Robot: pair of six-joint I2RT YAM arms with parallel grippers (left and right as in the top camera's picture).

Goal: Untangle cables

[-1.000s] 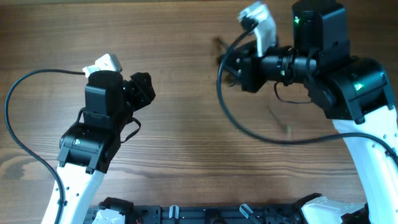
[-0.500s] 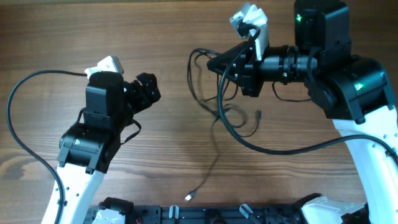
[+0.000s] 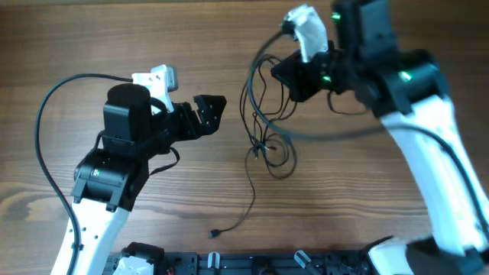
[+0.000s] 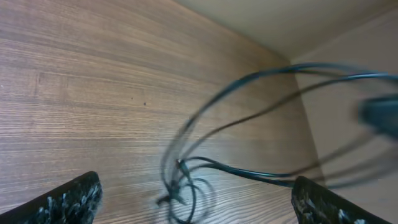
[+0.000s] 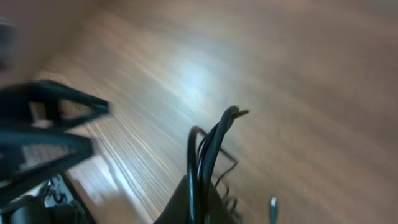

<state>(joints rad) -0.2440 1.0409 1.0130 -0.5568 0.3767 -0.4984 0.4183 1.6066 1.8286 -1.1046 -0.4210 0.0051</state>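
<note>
Several cable loops are held together by my right gripper above the tangled knot point(image 3: 264, 143), so next my left gripper takes the loops point(image 3: 261, 93) to free my right gripper for one strand of cable, which it will pull.
The cables point(image 3: 262, 145) are thin dark strands. They hang in loops from my right gripper point(image 3: 283, 76), which is shut on a bunch of them above the table. A tangled knot lies on the wood below, and one strand trails down to a small plug point(image 3: 216, 233). In the right wrist view the bunch point(image 5: 210, 140) rises from the shut jaws point(image 5: 202, 190), with a plug end point(image 5: 272, 208) beside it. My left gripper point(image 3: 212, 111) is open and empty, left of the loops. The left wrist view shows the knot point(image 4: 180, 183) ahead between its spread fingers point(image 4: 196, 208).
The table point(image 3: 114, 38) is bare brown wood. The arms' own thick black cables loop beside each arm point(image 3: 46, 130). A black rail with clips point(image 3: 252, 263) runs along the front edge.
My right gripper has swung left and up with the cables, drawing them into hanging loops, and the trailing plug has slid left. My left gripper has moved right toward the loops.
</note>
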